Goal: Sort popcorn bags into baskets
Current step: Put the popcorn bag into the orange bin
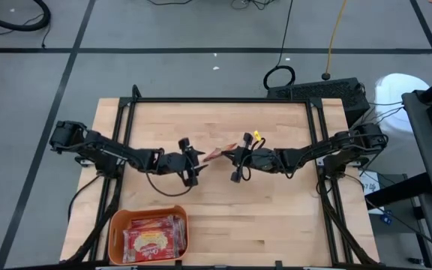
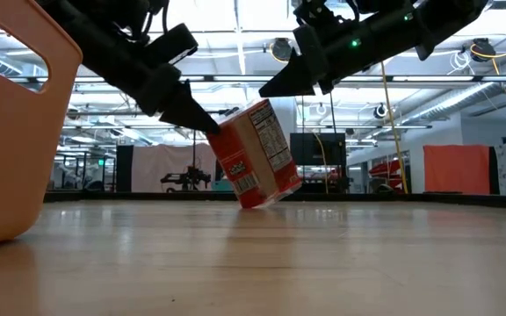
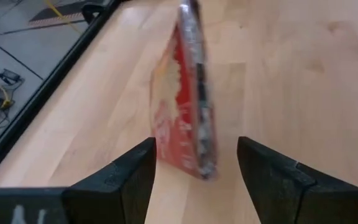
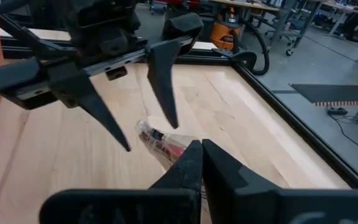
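The fingers of my left gripper only just reach the tilted popcorn bag's edge point(image 2: 222, 149), so that gripper should go further over that edge point(image 2: 237, 142) before it closes and sets the bag straight.
One red popcorn bag point(image 1: 214, 154) hangs edge-up between both grippers over the middle of the table; the low view shows it tilted point(image 2: 255, 154), its printed back facing the camera. My right gripper point(image 1: 231, 155) is shut on it from the right. My left gripper point(image 3: 194, 149) is open, one finger on either side of the bag's point(image 3: 188, 106) other end, with a gap on both sides. The orange basket point(image 1: 115, 225) stands at the near left corner with several red packets point(image 1: 152, 236) lying flat inside. My right gripper point(image 4: 201, 146) pinches the bag's clear crimped end seam point(image 4: 166, 144) between its two shut fingers point(image 4: 185, 168), sloping down from the table's right. The bag stands out beyond the fingertips, edge-up and tilted. Whether its low corner point(image 2: 253, 204) touches the table, I cannot tell.
Black frame rails point(image 1: 216, 100) run along the table's far, left and right sides. The basket's wall point(image 2: 7, 132) fills the left of the low view. Bare wood lies between the grippers and the near edge, right of the basket.
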Tool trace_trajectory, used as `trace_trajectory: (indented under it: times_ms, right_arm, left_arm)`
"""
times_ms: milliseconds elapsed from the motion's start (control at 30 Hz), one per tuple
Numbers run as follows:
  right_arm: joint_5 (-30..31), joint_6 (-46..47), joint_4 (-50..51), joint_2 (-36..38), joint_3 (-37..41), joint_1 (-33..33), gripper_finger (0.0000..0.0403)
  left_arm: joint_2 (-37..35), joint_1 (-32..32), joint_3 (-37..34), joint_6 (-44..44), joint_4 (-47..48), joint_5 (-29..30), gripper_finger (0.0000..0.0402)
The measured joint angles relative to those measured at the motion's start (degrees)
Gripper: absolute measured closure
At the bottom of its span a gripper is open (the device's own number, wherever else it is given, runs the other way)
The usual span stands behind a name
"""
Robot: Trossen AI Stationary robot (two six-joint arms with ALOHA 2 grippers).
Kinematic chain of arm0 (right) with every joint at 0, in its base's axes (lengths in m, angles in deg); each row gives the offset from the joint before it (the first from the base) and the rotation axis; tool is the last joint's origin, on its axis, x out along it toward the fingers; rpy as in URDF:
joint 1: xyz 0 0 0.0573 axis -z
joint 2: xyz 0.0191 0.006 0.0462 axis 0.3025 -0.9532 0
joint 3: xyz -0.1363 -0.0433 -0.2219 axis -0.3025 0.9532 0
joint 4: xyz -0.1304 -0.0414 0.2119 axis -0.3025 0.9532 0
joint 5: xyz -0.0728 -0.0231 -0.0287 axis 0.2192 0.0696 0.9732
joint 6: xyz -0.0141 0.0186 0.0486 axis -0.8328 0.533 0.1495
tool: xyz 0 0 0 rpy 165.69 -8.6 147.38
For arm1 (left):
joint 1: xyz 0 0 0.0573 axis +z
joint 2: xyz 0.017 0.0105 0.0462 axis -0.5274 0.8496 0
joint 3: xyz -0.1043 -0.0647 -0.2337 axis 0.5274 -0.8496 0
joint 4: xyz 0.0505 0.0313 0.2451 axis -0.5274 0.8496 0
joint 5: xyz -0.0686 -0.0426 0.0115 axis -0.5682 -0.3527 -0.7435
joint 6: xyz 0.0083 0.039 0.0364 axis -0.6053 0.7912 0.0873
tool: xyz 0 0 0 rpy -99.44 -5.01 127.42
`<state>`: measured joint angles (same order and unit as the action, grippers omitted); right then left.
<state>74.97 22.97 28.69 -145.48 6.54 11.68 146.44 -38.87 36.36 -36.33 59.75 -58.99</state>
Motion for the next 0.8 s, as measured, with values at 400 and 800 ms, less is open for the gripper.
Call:
trace_trajectory:
  times_ms: [400, 800]
  right_arm:
    - [-0.04, 1.19, -0.05, 0.0, -0.02, 0.0, 0.0403]
    - [-0.13, 1.47, -0.41, 0.2, -0.17, -0.52, 0.0403]
  left_arm:
    - [8.24, 3.54, -0.07, -0.1, -4.55, -0.04, 0.0273]
    - [10.95, 2.02, -0.07, 0.12, -14.09, -3.78, 0.0351]
